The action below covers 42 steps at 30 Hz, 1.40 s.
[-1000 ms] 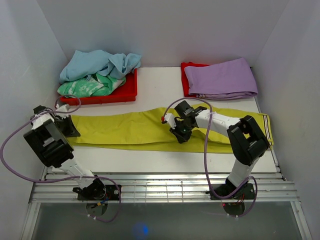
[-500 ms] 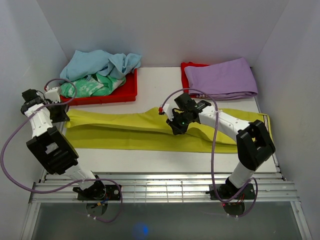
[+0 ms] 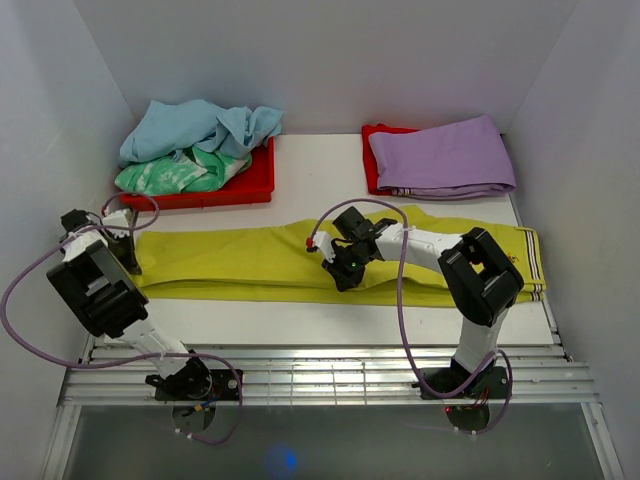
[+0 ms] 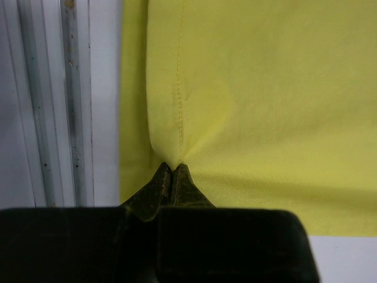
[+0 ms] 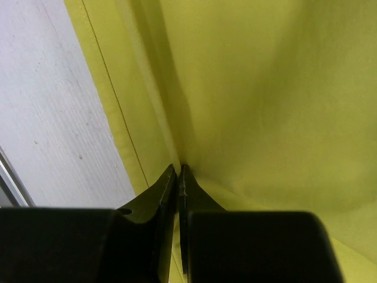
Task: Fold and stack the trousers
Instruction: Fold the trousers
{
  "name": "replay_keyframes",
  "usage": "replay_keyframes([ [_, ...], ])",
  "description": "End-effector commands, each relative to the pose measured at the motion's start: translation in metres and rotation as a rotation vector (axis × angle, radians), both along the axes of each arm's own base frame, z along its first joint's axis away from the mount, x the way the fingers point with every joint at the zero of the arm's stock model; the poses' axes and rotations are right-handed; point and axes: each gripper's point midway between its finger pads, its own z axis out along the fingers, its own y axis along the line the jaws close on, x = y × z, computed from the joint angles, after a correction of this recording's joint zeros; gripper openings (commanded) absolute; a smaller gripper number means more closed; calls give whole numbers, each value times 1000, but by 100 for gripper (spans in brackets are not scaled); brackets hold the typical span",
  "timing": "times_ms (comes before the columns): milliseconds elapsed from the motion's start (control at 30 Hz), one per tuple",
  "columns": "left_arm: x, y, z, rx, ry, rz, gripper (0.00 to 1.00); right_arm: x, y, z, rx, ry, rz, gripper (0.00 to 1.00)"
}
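Observation:
I should lift the trousers' upper hem with my left gripper and pull it toward the side, because it lies short of the lower hem (image 4: 134,100).
The chartreuse-yellow trousers (image 3: 240,262) lie stretched from left to right across the middle of the white table, with the striped waistband at the far right. My left gripper (image 3: 131,262) sits at their left end. In the left wrist view it (image 4: 172,167) is shut on a pinch of the yellow cloth (image 4: 265,106) beside a stitched seam. My right gripper (image 3: 341,280) is at the trousers' middle, near their front edge. In the right wrist view it (image 5: 178,171) is shut on a fold of the cloth (image 5: 265,100).
A red tray (image 3: 255,185) at the back left holds a light blue garment (image 3: 195,125) and a green-patterned one (image 3: 170,175). A folded lilac garment (image 3: 445,155) lies at the back right. White walls stand close on both sides. Metal rails (image 3: 330,375) run along the near edge.
The left gripper swung up toward the back left with the trousers' end, then came back down and nearer. The right gripper slid leftward along the trousers. The cloth lies flatter now.

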Motion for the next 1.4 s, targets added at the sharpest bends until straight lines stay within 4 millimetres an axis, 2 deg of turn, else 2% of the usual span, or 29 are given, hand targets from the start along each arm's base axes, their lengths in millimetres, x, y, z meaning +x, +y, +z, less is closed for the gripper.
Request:
replay_keyframes([
  [0,2,33,-5,121,-7,23,0,-12,-13,-15,-59,47,-12,8],
  [67,2,32,-6,105,-1,32,0,-8,-12,-14,-61,35,-16,8],
  [133,5,34,1,103,-2,39,0,-3,-9,-8,-54,16,-22,8],
  [200,5,33,14,94,-5,66,0,1,-7,0,-44,1,-29,8],
  [300,12,36,53,112,-59,85,0,7,-2,24,-2,-46,-39,8],
  [400,15,40,89,162,-111,88,0,9,-2,35,12,-68,-51,8],
  [467,12,41,100,187,-117,89,0,8,-3,40,13,-75,-51,8],
  [533,4,40,101,199,-88,92,0,7,-8,34,-8,-73,-56,8],
  [700,-19,36,84,196,-26,129,0,3,-18,11,-61,-57,-69,8],
  [800,-28,42,78,226,-31,170,0,1,-20,0,-82,-43,-73,8],
  [867,-39,42,55,230,18,181,0,1,-20,-5,-90,-39,-72,8],
  [900,-37,46,50,245,15,187,0,0,-19,-8,-97,-33,-70,8],
  [1033,-47,54,8,247,84,209,0,1,-16,-13,-104,-30,-63,8],
  [1100,-47,67,-7,287,105,226,0,1,-17,-16,-109,-29,-63,8],
  [1200,-47,70,-24,278,127,225,0,-1,-19,-20,-118,-25,-62,8],
  [1300,-42,70,-19,273,102,210,0,-2,-21,-19,-118,-32,-63,8],
  [1367,-37,74,1,306,58,212,0,-3,-22,-15,-114,-36,-59,8],
])
